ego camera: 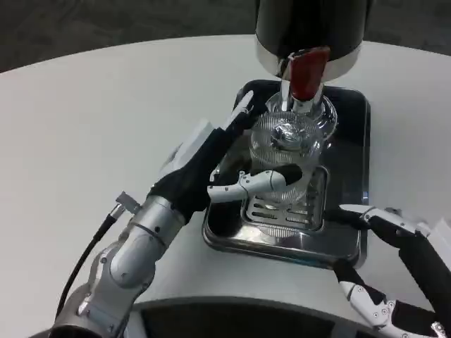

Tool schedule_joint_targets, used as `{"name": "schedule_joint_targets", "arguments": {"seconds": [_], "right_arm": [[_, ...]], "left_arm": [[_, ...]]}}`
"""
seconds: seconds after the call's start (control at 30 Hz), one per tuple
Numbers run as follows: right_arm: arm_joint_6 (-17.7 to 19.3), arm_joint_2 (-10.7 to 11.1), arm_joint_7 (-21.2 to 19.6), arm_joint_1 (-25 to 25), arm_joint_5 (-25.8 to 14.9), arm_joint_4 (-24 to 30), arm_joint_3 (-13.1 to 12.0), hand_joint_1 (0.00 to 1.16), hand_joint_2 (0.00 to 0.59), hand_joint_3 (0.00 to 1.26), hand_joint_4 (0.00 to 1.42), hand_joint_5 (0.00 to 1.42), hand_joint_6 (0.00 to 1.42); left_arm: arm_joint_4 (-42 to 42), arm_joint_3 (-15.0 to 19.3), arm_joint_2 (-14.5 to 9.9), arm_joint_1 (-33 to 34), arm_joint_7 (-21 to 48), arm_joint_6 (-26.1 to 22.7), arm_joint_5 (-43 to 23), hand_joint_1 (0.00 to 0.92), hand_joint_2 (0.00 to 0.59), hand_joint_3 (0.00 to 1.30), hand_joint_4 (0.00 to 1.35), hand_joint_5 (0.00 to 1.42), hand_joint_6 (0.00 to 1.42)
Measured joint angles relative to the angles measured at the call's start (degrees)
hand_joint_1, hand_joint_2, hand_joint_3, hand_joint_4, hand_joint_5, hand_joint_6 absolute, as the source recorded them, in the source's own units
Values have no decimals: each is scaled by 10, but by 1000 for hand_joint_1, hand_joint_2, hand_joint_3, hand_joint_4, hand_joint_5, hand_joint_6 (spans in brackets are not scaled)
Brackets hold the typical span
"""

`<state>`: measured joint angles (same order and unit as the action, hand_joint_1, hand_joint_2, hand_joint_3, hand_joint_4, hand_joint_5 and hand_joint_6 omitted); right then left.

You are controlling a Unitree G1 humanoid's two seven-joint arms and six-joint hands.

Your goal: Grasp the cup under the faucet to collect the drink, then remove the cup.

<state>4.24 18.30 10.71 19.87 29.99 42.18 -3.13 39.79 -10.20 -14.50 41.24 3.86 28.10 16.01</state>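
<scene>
The clear cup (285,151) stands empty directly below the faucet. The faucet should run drink straight into the cup's bottom when I pull the red lever (309,74).
A clear ribbed cup (287,144) stands on the drip grate (282,211) of a dark metal tray (354,134), directly beneath the faucet (304,81) with its red lever. My left hand (211,163) wraps the cup from the left. Its thumb (262,180) lies across the cup's front and its fingers (242,113) reach up behind the far side. My right hand (398,257) hovers at the table's near right edge, beside the tray's front corner, with fingers spread and nothing in them.
The black and silver dispenser body (310,28) towers over the back of the tray. White table (106,120) stretches wide to the left of the tray. A black cable (91,246) runs along my left forearm.
</scene>
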Motion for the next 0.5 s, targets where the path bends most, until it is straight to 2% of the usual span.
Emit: {"name": "schedule_joint_targets", "arguments": {"seconds": [0.2, 0.5], "right_arm": [[0, 0, 0, 1, 0, 0, 0, 641, 485, 321, 276, 271, 113], [1, 0, -2, 3, 0, 0, -1, 638, 486, 321, 280, 271, 113]], "left_arm": [[-15, 1, 5, -5, 4, 0, -1, 418, 89, 0, 0, 122, 108], [-94, 15, -5, -46, -16, -39, 21, 239, 35, 0, 0, 103, 108]]}}
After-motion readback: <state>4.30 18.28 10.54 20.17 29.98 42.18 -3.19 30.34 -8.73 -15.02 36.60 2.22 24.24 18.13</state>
